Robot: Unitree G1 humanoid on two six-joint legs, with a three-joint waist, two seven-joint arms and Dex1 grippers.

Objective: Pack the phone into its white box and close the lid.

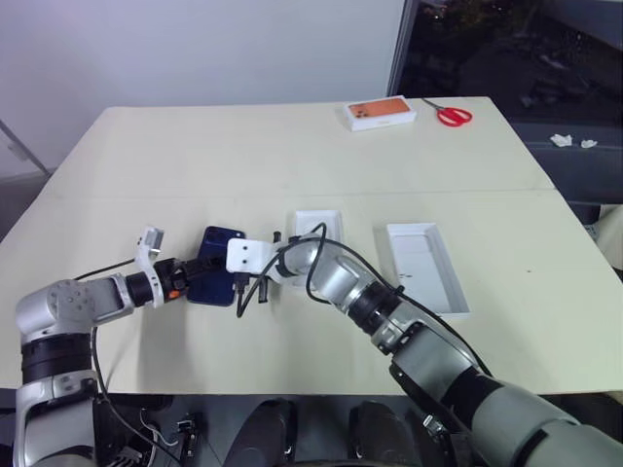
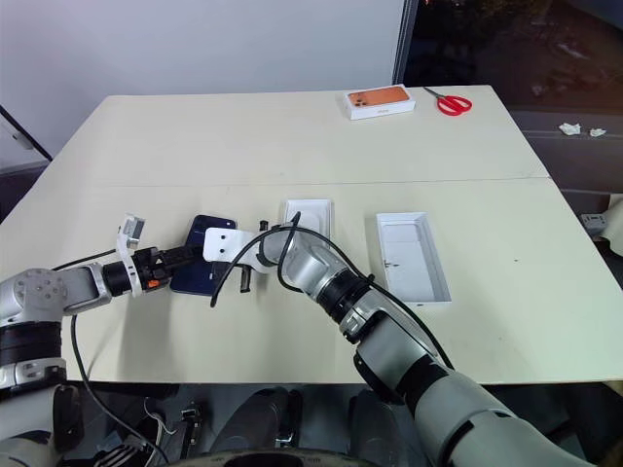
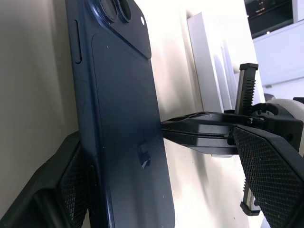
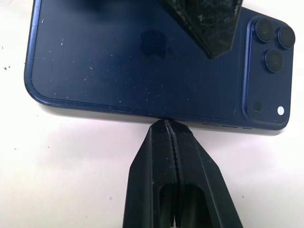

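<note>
The phone (image 1: pixel 212 285) will fit snugly inside the white piece's rim when I lower it in, because the shallow white piece (image 1: pixel 316 223) is only just wider than the phone.
The dark navy phone (image 1: pixel 212 265) lies back up on the cream table (image 1: pixel 292 156), its camera cluster (image 4: pixel 271 45) at one corner. My left gripper (image 1: pixel 198 269) is open and straddles the phone (image 3: pixel 123 123), one finger (image 3: pixel 71 190) on each side of it and neither pressing on it. My right gripper (image 4: pixel 166 124) is shut with nothing in it, its tips touching the middle of the phone's long edge (image 1: pixel 238 280). To the right stands the open white box (image 1: pixel 425 268). A second shallow white piece (image 1: pixel 318 224), the box's base for the phone, sits behind my right arm.
An orange-topped box (image 1: pixel 380 113) and red scissors (image 1: pixel 451 116) lie at the table's far right. The table's right edge runs well away from the white box. Open tabletop stretches in front of the phone and at the far left.
</note>
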